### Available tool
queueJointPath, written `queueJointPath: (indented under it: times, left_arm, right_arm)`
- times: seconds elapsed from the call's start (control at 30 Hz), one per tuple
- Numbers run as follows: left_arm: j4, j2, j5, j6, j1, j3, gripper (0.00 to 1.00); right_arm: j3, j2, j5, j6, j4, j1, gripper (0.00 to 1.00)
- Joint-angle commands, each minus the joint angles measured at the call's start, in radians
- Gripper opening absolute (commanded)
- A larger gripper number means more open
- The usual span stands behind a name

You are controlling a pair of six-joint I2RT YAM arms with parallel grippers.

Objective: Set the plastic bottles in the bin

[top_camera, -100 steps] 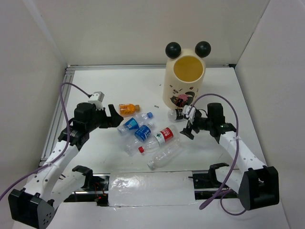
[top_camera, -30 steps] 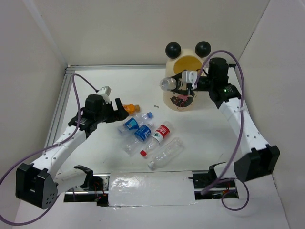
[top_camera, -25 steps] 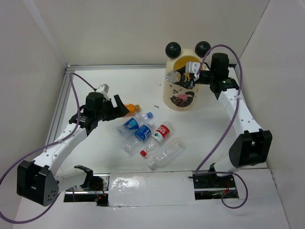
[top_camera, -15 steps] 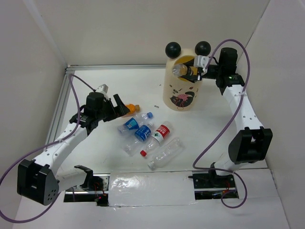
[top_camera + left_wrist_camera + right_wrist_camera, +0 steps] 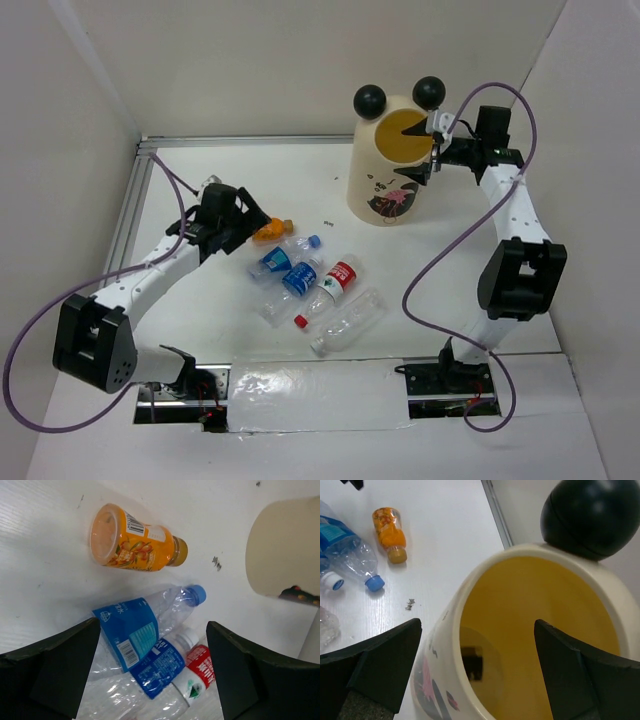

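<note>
Next, my left gripper turns and approaches from the bottle's base end (image 5: 104, 535) to grip its body, since the orange bottle (image 5: 137, 541) lies lengthwise across my left gripper's fingers.
The bin (image 5: 392, 165) stands at the back right, its yellow inside showing. My right gripper (image 5: 434, 156) is open and empty at its rim; in the right wrist view my right gripper (image 5: 477, 675) looks down into the bin (image 5: 530, 620), where a black-labelled bottle (image 5: 472, 662) lies at the bottom. My left gripper (image 5: 254, 222) is open and empty beside the orange bottle (image 5: 270, 231). In the left wrist view my left gripper (image 5: 155, 680) hangs over a blue-labelled bottle (image 5: 131, 635), with the orange bottle (image 5: 132, 540) beyond it. Another blue-labelled bottle (image 5: 300, 277), a red-labelled one (image 5: 341, 282) and a clear one (image 5: 347, 322) lie mid-table.
White walls close in the table on the left, back and right. A metal rail (image 5: 130, 220) runs along the left edge. One black ball ear (image 5: 592, 515) of the bin is just above my right gripper. A silver strip (image 5: 315, 395) lies at the near edge.
My right gripper lifted the black-labelled bottle from the table to the bin's mouth and let it go inside. The bin shifted slightly. My left gripper moved toward the orange bottle.
</note>
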Motion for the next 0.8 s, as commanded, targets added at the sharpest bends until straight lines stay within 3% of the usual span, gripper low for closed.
queueJointPath:
  times: [0.0, 0.1, 0.23, 0.3, 0.37, 0.4, 0.43, 0.47, 0.67, 0.77]
  left_arm:
    - [-0.016, 0.036, -0.146, -0.166, -0.044, 0.071, 1.00]
    - [-0.050, 0.092, -0.190, -0.253, -0.053, 0.112, 1.00]
    - [-0.229, 0.224, -0.190, -0.447, -0.065, 0.262, 1.00]
    - [-0.295, 0.295, -0.201, -0.510, -0.088, 0.293, 1.00]
    - [-0.328, 0.333, -0.191, -0.590, -0.088, 0.302, 1.00]
    - [-0.328, 0.367, -0.190, -0.607, -0.088, 0.302, 1.00]
    - [-0.308, 0.387, -0.181, -0.628, -0.088, 0.302, 1.00]
    - [-0.296, 0.407, -0.181, -0.638, -0.088, 0.302, 1.00]
    - [-0.332, 0.515, -0.253, -0.668, -0.088, 0.378, 1.00]
    - [-0.268, 0.515, -0.253, -0.669, -0.079, 0.358, 1.00]
  right_arm:
    - [0.078, -0.129, -0.070, -0.012, -0.111, 0.001, 1.00]
    - [0.078, -0.194, -0.061, 0.030, -0.188, 0.001, 1.00]
    - [0.087, -0.273, -0.061, 0.031, -0.266, -0.029, 1.00]
    - [0.040, -0.313, -0.071, 0.046, -0.267, -0.045, 0.94]
    - [-0.002, -0.372, -0.044, 0.055, -0.256, -0.059, 0.80]
    - [-0.026, -0.389, -0.032, 0.069, -0.256, -0.074, 0.54]
    - [-0.078, -0.416, -0.032, 0.069, -0.247, -0.095, 0.42]
    - [-0.103, -0.429, -0.021, 0.055, -0.260, -0.109, 0.36]
    - [-0.212, -0.485, 0.001, -0.072, -0.414, -0.171, 0.36]
    - [-0.236, -0.485, 0.011, -0.152, -0.510, -0.171, 0.40]
